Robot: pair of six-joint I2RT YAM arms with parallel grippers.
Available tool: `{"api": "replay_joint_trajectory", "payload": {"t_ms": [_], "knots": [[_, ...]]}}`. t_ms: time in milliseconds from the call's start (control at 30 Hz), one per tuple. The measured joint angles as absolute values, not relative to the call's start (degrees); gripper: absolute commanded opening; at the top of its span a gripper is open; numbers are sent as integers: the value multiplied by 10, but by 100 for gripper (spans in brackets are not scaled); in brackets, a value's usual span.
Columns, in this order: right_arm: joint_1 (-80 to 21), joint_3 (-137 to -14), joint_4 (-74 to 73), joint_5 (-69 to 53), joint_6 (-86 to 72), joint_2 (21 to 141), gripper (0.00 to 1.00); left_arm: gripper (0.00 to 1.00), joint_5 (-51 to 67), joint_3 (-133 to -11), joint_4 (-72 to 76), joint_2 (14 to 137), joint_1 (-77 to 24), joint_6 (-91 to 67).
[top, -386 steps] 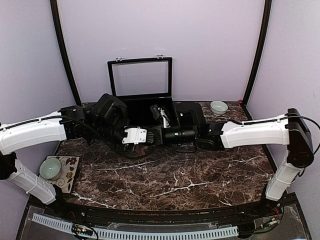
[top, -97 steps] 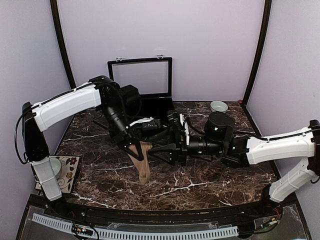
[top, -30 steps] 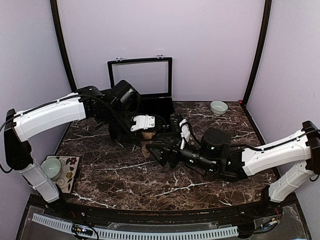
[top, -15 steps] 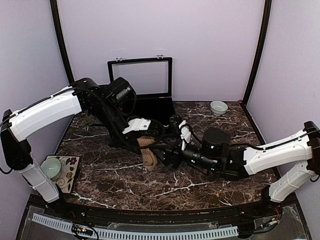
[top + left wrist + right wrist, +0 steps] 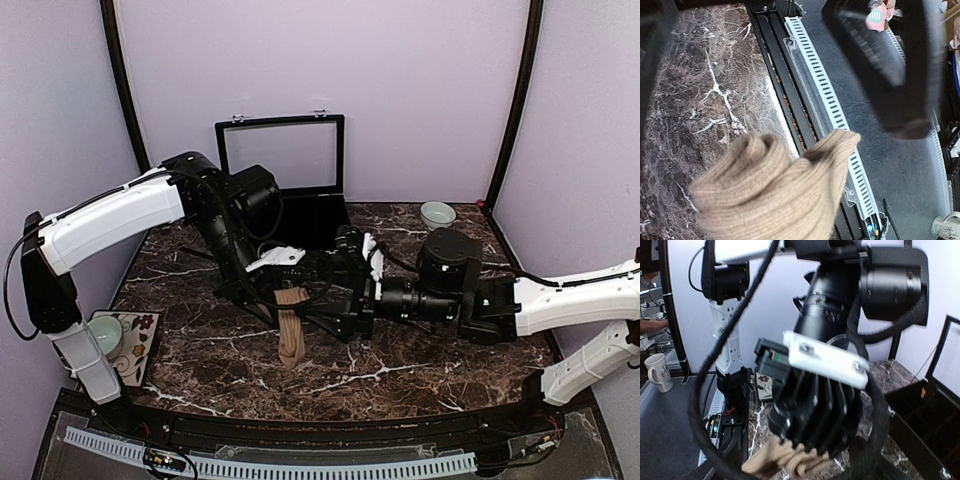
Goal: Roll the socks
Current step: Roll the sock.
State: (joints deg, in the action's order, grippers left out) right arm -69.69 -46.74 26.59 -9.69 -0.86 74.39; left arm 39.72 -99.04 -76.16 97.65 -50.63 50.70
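The tan-brown sock [image 5: 291, 342] is hanging loosely from my left gripper, so my right gripper needs to take over its upper end [image 5: 291, 297] and put the sock down before I roll it.
A tan-brown sock [image 5: 290, 335] hangs down over the marble table [image 5: 400, 375], its toe close to the surface. My left gripper [image 5: 290, 292] is shut on the sock's upper end. In the left wrist view the bunched tan sock [image 5: 770, 195] fills the lower half and hides my fingers. My right gripper [image 5: 326, 297] is just right of the sock, open, one finger above and one below. Through the right wrist camera I see the left gripper's body [image 5: 815, 410] with the tan sock [image 5: 782, 463] under it. The black argyle sock is out of view.
An open black case [image 5: 280, 150] stands at the back of the table with its lid upright. A small bowl [image 5: 437, 214] sits at the back right. At the front left, a bowl [image 5: 100, 335] rests on a patterned mat.
The left arm has lifted the tan sock, so it now hangs longer and nearer the front. The right gripper has drawn back a little to the right and spread its jaws wider.
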Motion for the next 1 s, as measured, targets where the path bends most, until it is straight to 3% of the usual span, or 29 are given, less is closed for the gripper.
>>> {"api": "replay_joint_trajectory", "payload": {"t_ms": [333, 500, 633, 700, 767, 800, 833, 867, 1000], "knots": [[-676, -528, 192, -169, 27, 772, 68, 0, 422, -1021, -785, 982, -506, 515], [-666, -540, 171, -184, 25, 802, 44, 0, 426, -1024, -801, 986, -507, 521], [-663, -557, 149, -195, 26, 806, 0, 2, 425, -1031, -810, 989, -507, 526], [-663, -562, 138, -197, 25, 805, 0, 16, 423, -1032, -815, 989, -507, 527], [-663, -565, 130, -197, 24, 804, 0, 40, 420, -1032, -818, 989, -507, 527], [-663, -565, 128, -194, 25, 803, 0, 57, 419, -1032, -817, 989, -507, 527], [-663, -565, 125, -190, 25, 802, 0, 79, 417, -1032, -819, 989, -508, 524], [-662, -565, 123, -183, 25, 800, 0, 88, 413, -1032, -817, 989, -508, 521], [-660, -556, 117, -148, 25, 783, 0, 98, 396, -1032, -801, 988, -509, 505]]}}
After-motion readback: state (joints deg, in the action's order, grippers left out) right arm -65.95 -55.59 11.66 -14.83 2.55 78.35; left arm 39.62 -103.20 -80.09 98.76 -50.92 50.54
